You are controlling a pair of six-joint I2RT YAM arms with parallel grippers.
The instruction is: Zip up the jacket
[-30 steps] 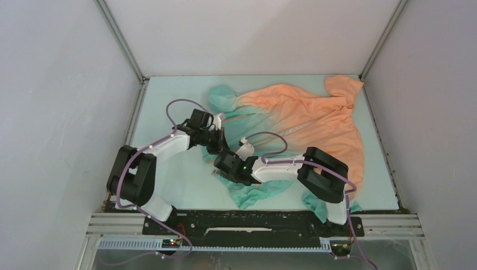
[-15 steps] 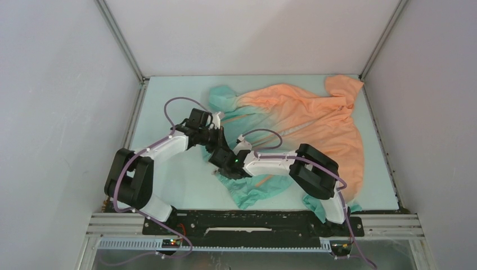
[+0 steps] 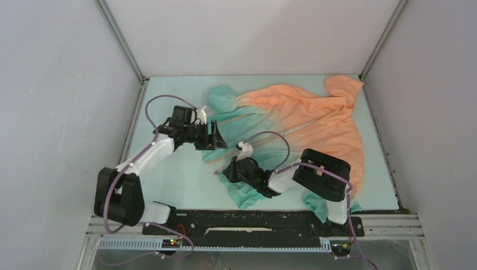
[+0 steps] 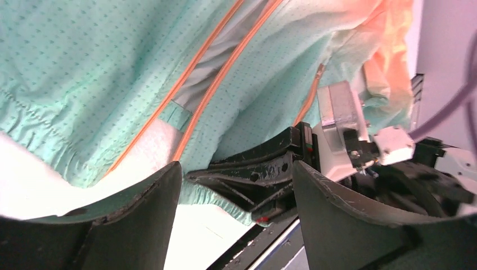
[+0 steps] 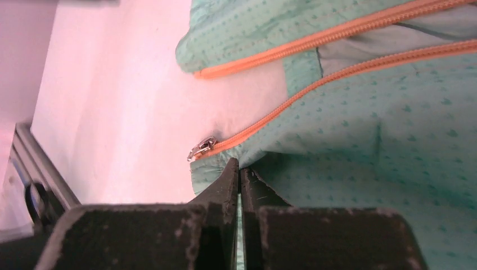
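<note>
I should hold the lower zipper track [image 5: 245, 134] with my left gripper while my right gripper takes a new grip, because my right gripper is pinching the teal hem [image 5: 207, 175] below the metal slider.
The jacket [image 3: 304, 112] lies spread on the table, orange at the far right and teal toward the near left. In the right wrist view its two orange zipper tracks [image 5: 337, 35] run apart, and the metal slider [image 5: 201, 148] sits at the lower track's end. My right gripper [image 5: 239, 169] is shut on the teal hem fabric just below that slider, and shows at the hem's corner [image 3: 229, 170] from above. My left gripper [image 3: 216, 136] stands open over the jacket's left teal edge, holding nothing. Between its fingers [image 4: 140, 225] the hem and the right gripper [image 4: 264, 180] show.
The pale table [image 3: 169, 180] is boxed in by grey walls on the left, back and right. A black and metal rail [image 3: 253, 225] with the arm bases runs along the near edge. Purple cables loop over both arms.
My left gripper has opened, let go of the fabric and drawn back to the left. My right gripper has shut on the hem and moved slightly down.
</note>
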